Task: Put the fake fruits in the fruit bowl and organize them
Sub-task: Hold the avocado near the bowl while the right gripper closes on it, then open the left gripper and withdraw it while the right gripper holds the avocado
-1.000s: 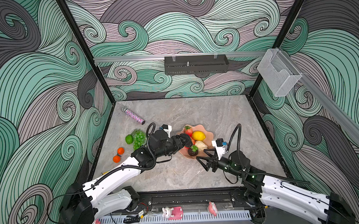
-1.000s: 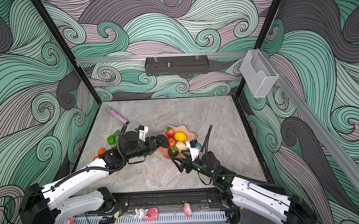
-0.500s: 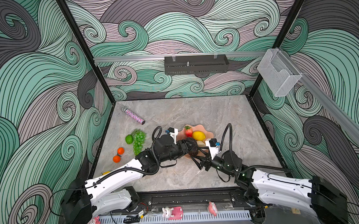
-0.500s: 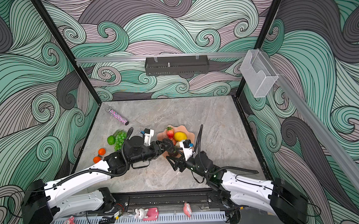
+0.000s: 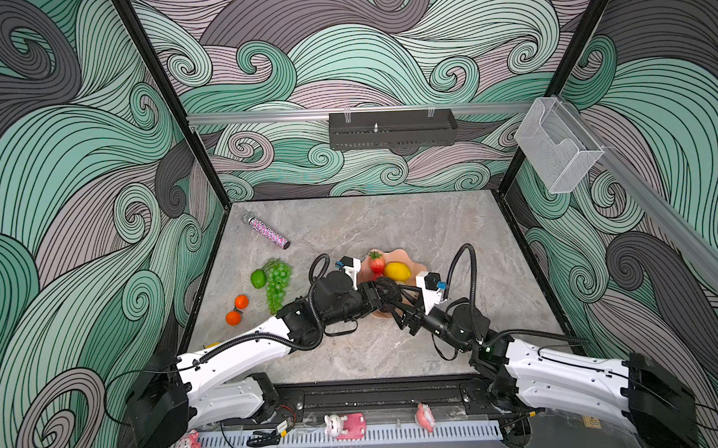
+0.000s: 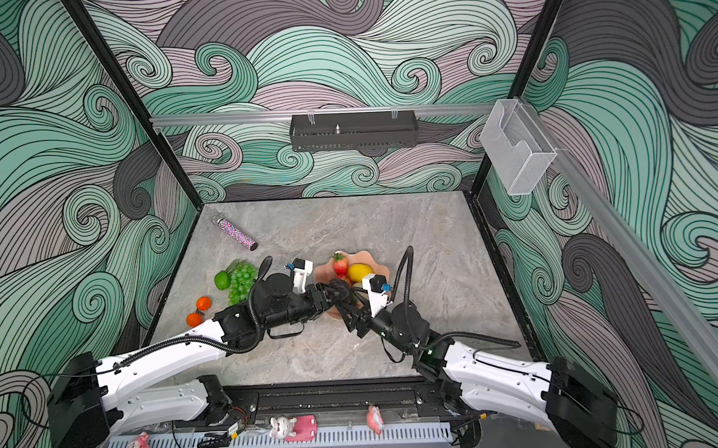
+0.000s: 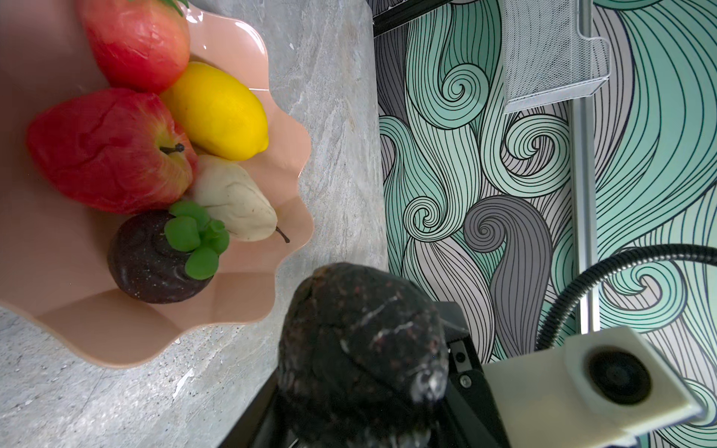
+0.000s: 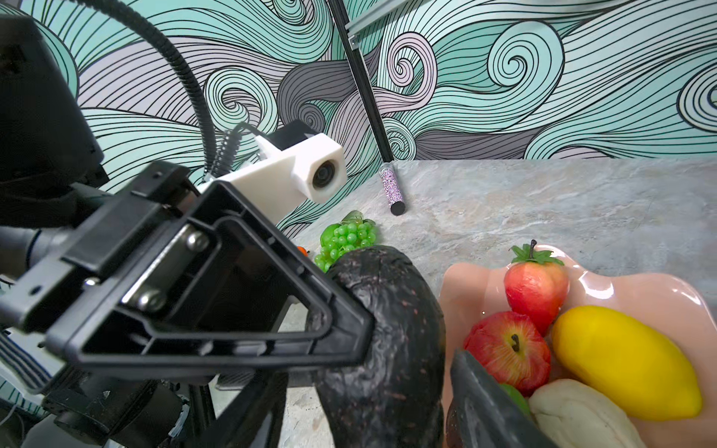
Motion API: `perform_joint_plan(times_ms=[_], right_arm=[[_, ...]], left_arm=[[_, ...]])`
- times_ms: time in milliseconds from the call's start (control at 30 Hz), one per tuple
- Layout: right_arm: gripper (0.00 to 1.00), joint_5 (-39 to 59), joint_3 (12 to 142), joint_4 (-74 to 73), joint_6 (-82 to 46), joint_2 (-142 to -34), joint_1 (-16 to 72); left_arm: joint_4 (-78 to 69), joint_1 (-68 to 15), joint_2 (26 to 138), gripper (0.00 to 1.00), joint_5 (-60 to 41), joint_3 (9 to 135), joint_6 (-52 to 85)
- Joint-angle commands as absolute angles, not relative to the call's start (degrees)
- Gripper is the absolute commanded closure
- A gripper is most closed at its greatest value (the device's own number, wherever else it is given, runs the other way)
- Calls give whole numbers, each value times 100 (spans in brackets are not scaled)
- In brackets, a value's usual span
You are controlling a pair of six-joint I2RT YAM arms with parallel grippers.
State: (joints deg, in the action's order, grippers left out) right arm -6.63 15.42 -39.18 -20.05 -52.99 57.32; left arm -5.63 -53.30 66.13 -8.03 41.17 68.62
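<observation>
The avocado (image 8: 387, 328) is inside my right gripper's open fingers. My right gripper should take it from my left gripper and put it next to the red apple.
My left gripper (image 5: 382, 292) is shut on a dark avocado (image 5: 387, 287) (image 7: 361, 349) (image 8: 388, 329), held just above the near rim of the pink fruit bowl (image 5: 416, 268) (image 7: 97, 329). My right gripper (image 5: 399, 299) (image 8: 368, 407) is open, its fingers either side of the same avocado; a sliver of bowl shows between one finger (image 8: 485, 407) and the fruit. In the bowl lie a strawberry (image 5: 376, 262), lemon (image 5: 397, 270), red apple (image 7: 108, 151), cream pear (image 7: 232, 201) and mangosteen (image 7: 155, 260). A lime (image 5: 258, 278), grape bunch (image 5: 277, 284) and two oranges (image 5: 241, 301) (image 5: 233, 318) lie on the table to the left.
A sparkly pink-purple tube (image 5: 268, 233) lies at the back left of the table. A white wire-mesh basket (image 5: 558, 149) hangs on the right wall and a black tray (image 5: 392, 128) on the back wall. Both arms meet at the bowl.
The left arm has carried the avocado rightwards to the bowl's near rim. The right gripper has swung in from the right to the avocado, and its jaws have narrowed around it.
</observation>
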Motion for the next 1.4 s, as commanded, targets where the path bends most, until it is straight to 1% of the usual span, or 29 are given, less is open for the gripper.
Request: perform_joint_plan(times_ms=[0, 167, 300, 467, 567, 667, 833, 933, 1067, 1133, 1300, 1333, 1367], right_arm=[[35, -765, 1667, -3991, -1928, -5199, 5764], [32, -796, 1653, -3904, -1898, -5142, 5765], [33, -945, 1627, -3867, -1885, -5091, 5763], [44, -989, 1626, -3791, -1812, -5005, 5764], [49, -1037, 1622, -3714, -1794, -4946, 5757], [52, -1059, 1652, -3541, -1775, -4891, 5759], [51, -1196, 1901, -2701, -1812, -4764, 5765], [50, -1304, 1933, -2408, -1781, -4668, 5749], [50, -1357, 2096, -1855, -1705, -4624, 5744], [50, -1393, 2183, -1647, -1696, -4652, 5732], [49, -1399, 2366, -1400, -1687, -4878, 5737], [49, -1353, 2432, -1366, -1687, -4986, 5737], [49, -1275, 2503, -1390, -1669, -5113, 5739]], left_arm=[[-805, -5423, 6703, 48, -866, 4350, 6785], [-870, -5447, 6711, 48, -887, 4359, 6763], [-868, -5458, 6738, 48, -905, 4395, 6758], [-888, -5467, 6781, 48, -958, 4420, 6759], [-879, -5473, 6790, 46, -992, 4443, 6734], [-804, -5475, 6811, 42, -1045, 4495, 6669], [-446, -5469, 6671, 27, -965, 4579, 6460], [-97, -5457, 6375, 19, -580, 4571, 6166], [630, -5399, 5685, 12, 371, 4518, 5511], [1182, -5249, 5304, 10, 749, 4543, 5141], [2829, -4700, 4386, 9, 1705, 4734, 4220], [3133, -4578, 4217, 8, 1875, 4814, 4034], [3416, -4455, 4066, 5, 2004, 4897, 3859]])
